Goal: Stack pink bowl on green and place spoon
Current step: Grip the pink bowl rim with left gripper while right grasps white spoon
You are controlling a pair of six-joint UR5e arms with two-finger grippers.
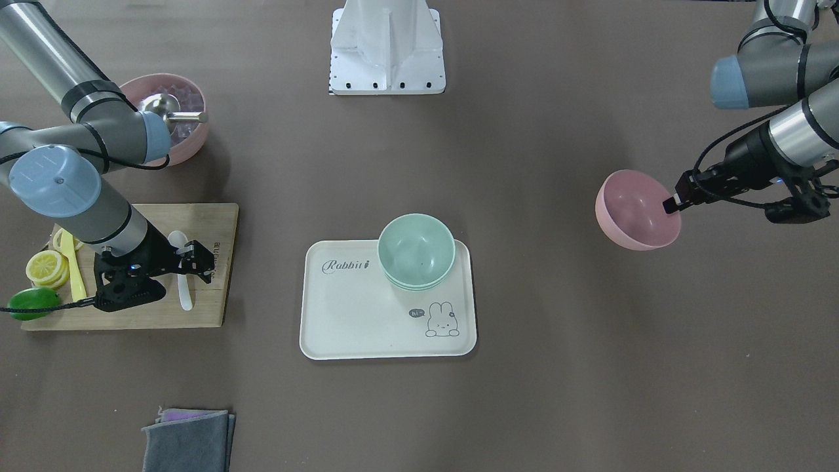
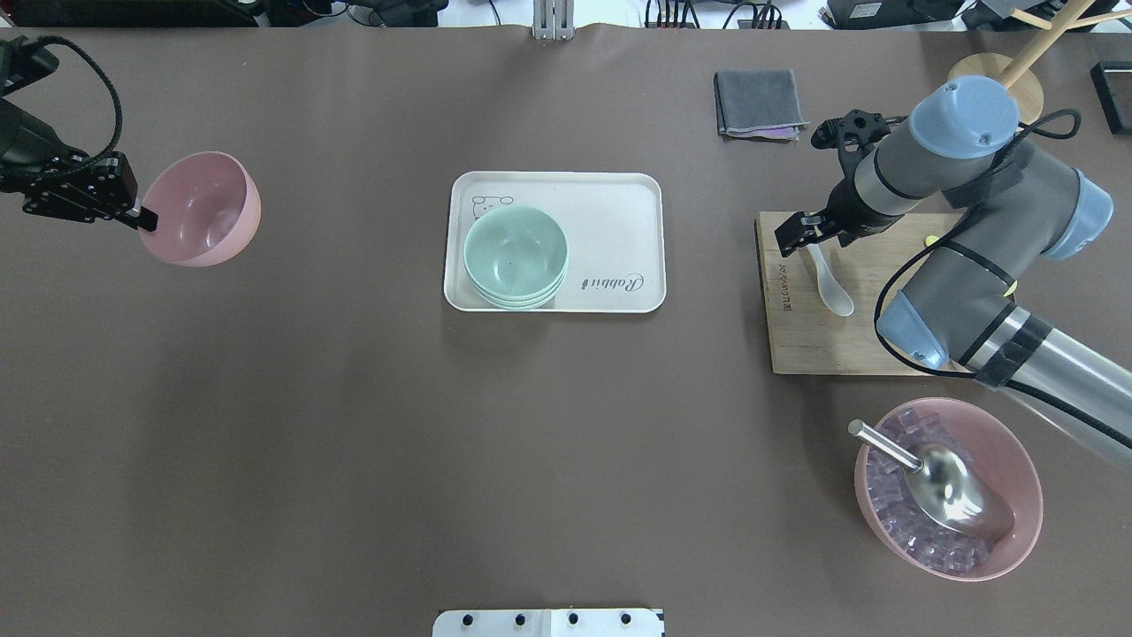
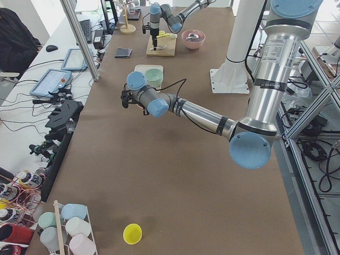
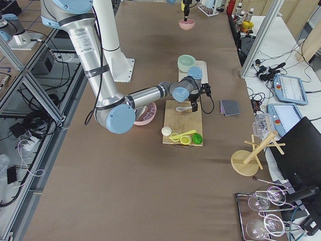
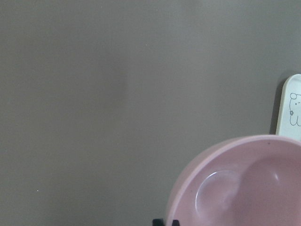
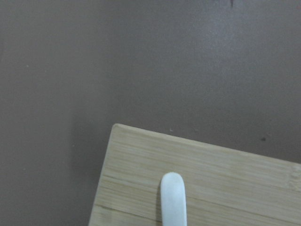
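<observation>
I expect the spoon's handle to lean out over the pink bowl's rim when I lower the spoon in, because the white spoon (image 1: 185, 292) looks about as long as the pink bowl (image 1: 638, 210) is wide.
My left gripper (image 2: 146, 218) is shut on the rim of the empty pink bowl (image 2: 203, 217) and holds it tilted above the table, far to the right of the tray; this also shows in the front view (image 1: 639, 210). Stacked green bowls (image 2: 515, 252) stand on the white tray (image 2: 610, 212). The white spoon (image 2: 831, 287) lies on the wooden cutting board (image 2: 814, 345). My right gripper (image 2: 800, 234) hovers open over the spoon's handle end. The right wrist view shows only the handle tip (image 6: 173, 197) on the board.
A second pink bowl (image 2: 946, 487) with ice cubes and a metal scoop stands near the robot's right. Lemon slices (image 1: 47, 267), a lime (image 1: 33, 301) and a yellow utensil (image 1: 75, 269) lie on the board. A grey cloth (image 2: 759, 102) lies beyond the board.
</observation>
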